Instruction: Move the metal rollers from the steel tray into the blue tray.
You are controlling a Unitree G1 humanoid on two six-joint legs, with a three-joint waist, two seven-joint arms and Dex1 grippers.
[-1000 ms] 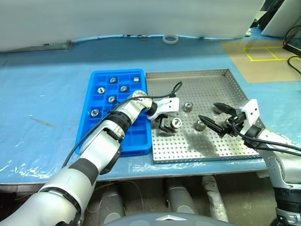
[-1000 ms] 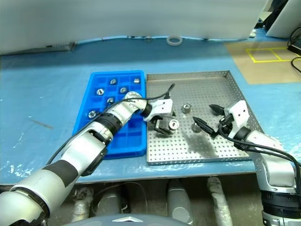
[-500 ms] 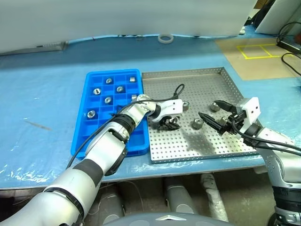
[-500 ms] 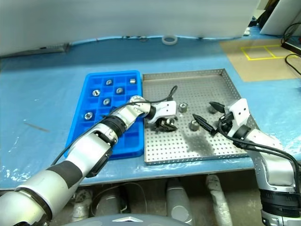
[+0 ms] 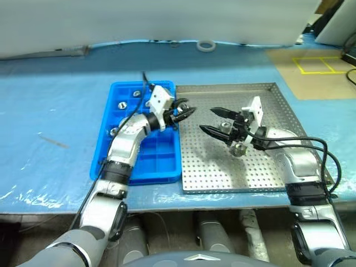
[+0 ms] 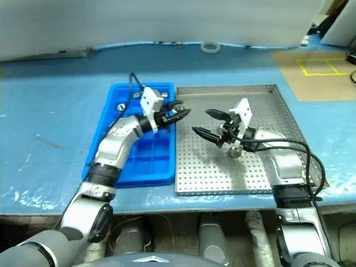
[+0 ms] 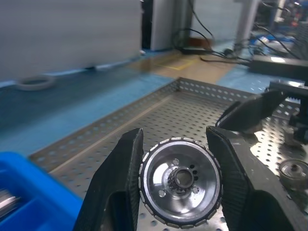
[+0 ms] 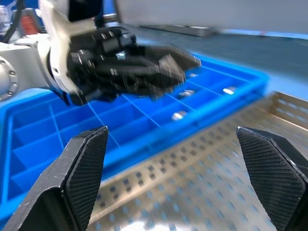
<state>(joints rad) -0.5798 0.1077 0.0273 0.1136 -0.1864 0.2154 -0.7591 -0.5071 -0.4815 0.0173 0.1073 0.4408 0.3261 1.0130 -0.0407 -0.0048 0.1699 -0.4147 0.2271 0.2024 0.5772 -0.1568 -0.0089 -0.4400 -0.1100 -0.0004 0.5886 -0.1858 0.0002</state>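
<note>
The metal roller point(image 5: 183, 107) is squarely in my left gripper's fingers and near compartments are empty, so I'll continue to the blue tray's near outer column point(image 5: 102, 157) and release there.
My left gripper point(image 5: 182, 113) is shut on a shiny metal roller point(image 7: 180, 180), held above the border between the blue tray point(image 5: 156, 158) and the steel tray point(image 5: 222, 172). The blue tray's far compartments hold several rollers point(image 5: 120, 104). My right gripper point(image 5: 210, 120) hangs open with nothing in it over the middle of the steel tray, pointing toward the left gripper. A few rollers lie on the perforated floor just under the right hand. In the right wrist view the left gripper point(image 8: 125, 67) shows above the blue tray point(image 8: 57, 139).
A white tape ring point(image 5: 206, 45) lies at the far edge of the blue table cover. A brown mat with a yellow taped square point(image 5: 317, 64) sits at the far right. The steel tray's raised rim point(image 5: 233, 86) borders the blue tray.
The left gripper shut on a roller in the steel tray, then lifted it up and left to the blue tray's edge. The right gripper swung left over the steel tray, still open.
</note>
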